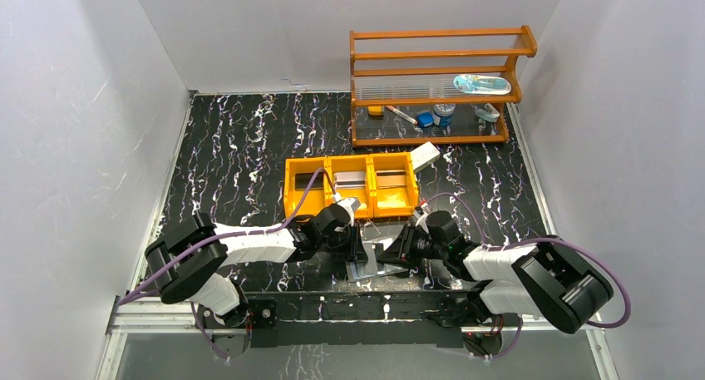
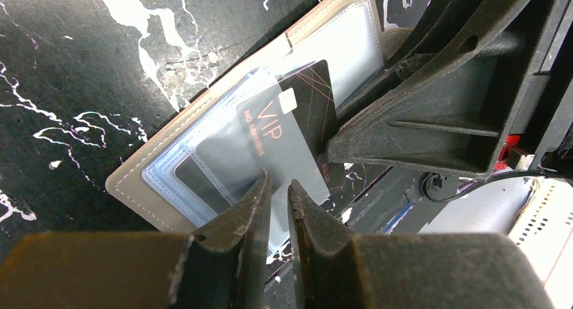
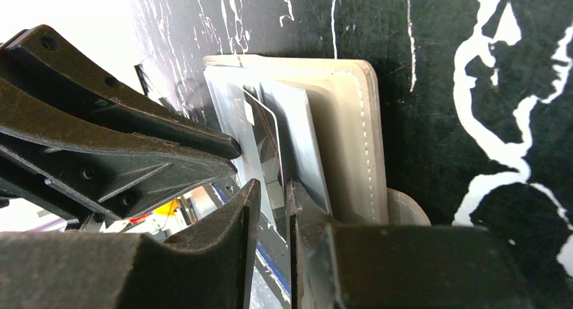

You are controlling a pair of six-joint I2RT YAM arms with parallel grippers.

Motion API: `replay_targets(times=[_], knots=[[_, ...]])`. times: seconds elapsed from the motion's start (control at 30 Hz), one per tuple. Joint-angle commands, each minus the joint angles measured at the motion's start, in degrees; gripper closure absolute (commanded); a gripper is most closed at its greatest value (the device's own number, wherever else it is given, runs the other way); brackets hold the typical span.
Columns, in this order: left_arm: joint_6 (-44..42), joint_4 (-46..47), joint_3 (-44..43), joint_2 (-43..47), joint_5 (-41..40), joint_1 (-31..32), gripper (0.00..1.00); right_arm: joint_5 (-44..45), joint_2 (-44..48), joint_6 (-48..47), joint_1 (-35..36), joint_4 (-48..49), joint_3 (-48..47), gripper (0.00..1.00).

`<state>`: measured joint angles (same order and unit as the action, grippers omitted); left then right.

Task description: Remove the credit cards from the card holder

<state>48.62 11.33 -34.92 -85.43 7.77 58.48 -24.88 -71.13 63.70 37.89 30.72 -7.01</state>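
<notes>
The tray compartment with the dark item is on my left gripper's side, so next my right gripper pulls out the dark VIP card and passes it over.
The beige card holder lies open near the table's front edge, between both grippers. In the left wrist view its pale inner sleeves face up. A dark card marked VIP sticks partway out of a pocket toward my right gripper. My left gripper's jaws stand nearly together over the card's near end. My right gripper comes from the opposite side, its jaws nearly together on the dark card. The dark card shows edge-on in the right wrist view. The left gripper and right gripper almost touch.
An orange three-compartment tray stands just beyond the grippers, with a dark, a silvery and a brownish flat item in its compartments. A white box leans at its right end. A wooden rack with small items stands at the back right. White walls enclose the table.
</notes>
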Motion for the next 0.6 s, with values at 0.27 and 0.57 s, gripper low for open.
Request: replay_targets(times=[0.27,0.57], knots=[[-1.8,-10.0,2.0,-0.6,-3.3,0.8,0.82,1.9,3.7,-1.2,0.1,-3.0,-0.3,0.93],[-3.0,-15.1,0.3,4.8,-7.8,0.8,0.75,9.4,16.4,-5.0,-1.1,-22.8,-5.0,0.95]])
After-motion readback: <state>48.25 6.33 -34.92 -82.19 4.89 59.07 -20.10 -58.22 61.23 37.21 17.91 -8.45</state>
